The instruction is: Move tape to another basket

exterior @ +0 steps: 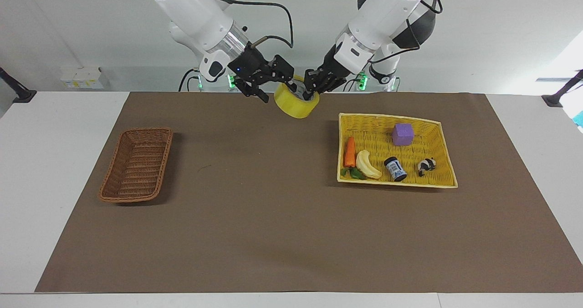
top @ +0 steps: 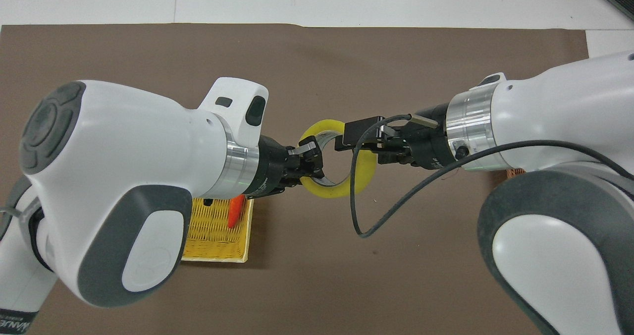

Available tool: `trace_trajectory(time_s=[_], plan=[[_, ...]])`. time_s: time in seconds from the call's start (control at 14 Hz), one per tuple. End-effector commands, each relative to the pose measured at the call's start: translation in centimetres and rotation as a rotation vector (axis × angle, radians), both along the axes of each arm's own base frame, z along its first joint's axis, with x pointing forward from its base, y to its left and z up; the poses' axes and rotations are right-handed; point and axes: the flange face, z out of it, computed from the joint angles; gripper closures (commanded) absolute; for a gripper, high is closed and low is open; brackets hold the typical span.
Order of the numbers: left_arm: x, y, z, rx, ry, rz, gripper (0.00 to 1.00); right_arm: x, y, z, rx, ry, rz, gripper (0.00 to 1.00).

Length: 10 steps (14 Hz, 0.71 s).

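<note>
Next, I close my right gripper on the tape's other rim (top: 366, 163) before I open my left gripper, because my left gripper is holding the tape far from the brown wicker basket (exterior: 136, 165).
The yellow tape roll (exterior: 294, 107) hangs in the air over the brown mat, between the two baskets and about midway from front to back. My left gripper (exterior: 312, 91) is shut on its rim and holds it; this also shows in the overhead view (top: 312, 159). My right gripper (exterior: 278, 91) is open at the tape's other rim, one finger at the ring (top: 332, 192). The brown wicker basket (exterior: 136, 164) stands empty toward the right arm's end; only its corner (top: 515, 172) shows from above.
The wide yellow basket (exterior: 387, 116) toward the left arm's end holds a purple cube (exterior: 403, 134), a carrot (exterior: 349, 152), a banana (exterior: 366, 163), a small can (exterior: 395, 168) and a black-and-white toy (exterior: 427, 165). The right arm's cable (top: 361, 226) loops below its wrist.
</note>
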Motion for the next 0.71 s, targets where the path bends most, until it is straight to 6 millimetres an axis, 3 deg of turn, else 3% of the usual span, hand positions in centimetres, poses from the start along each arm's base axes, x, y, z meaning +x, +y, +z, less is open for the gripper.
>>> trace_trajectory(time_s=[0.0,0.21,0.29,0.36,0.43,0.64], plan=[[0.2,-0.3,1.2,-0.056,-0.03,0.038,1.0,0.1,-1.4,-0.5,0.018,-0.003,-0.002,1.0],[0.0,-1.3,1.5,-0.091,-0.05,0.047,1.0,0.1,-1.4,-0.5,0.018,-0.002,-0.001,1.0],[0.1,-1.4,1.6,-0.098,-0.063,0.05,0.86,0.2,-1.5,-0.6,0.018,-0.003,-0.002,1.0],[0.2,-1.3,1.7,-0.101,-0.075,0.047,0.11,0.2,-1.6,-0.6,0.017,-0.004,0.0,1.0],[0.3,-1.1,1.8,-0.101,-0.072,0.055,0.0,0.4,-2.0,-0.6,0.018,-0.015,0.007,1.0],[-0.7,0.1,4.0,-0.107,-0.084,0.061,0.0,1.0,-4.1,-0.8,0.024,-0.05,0.057,1.0]])
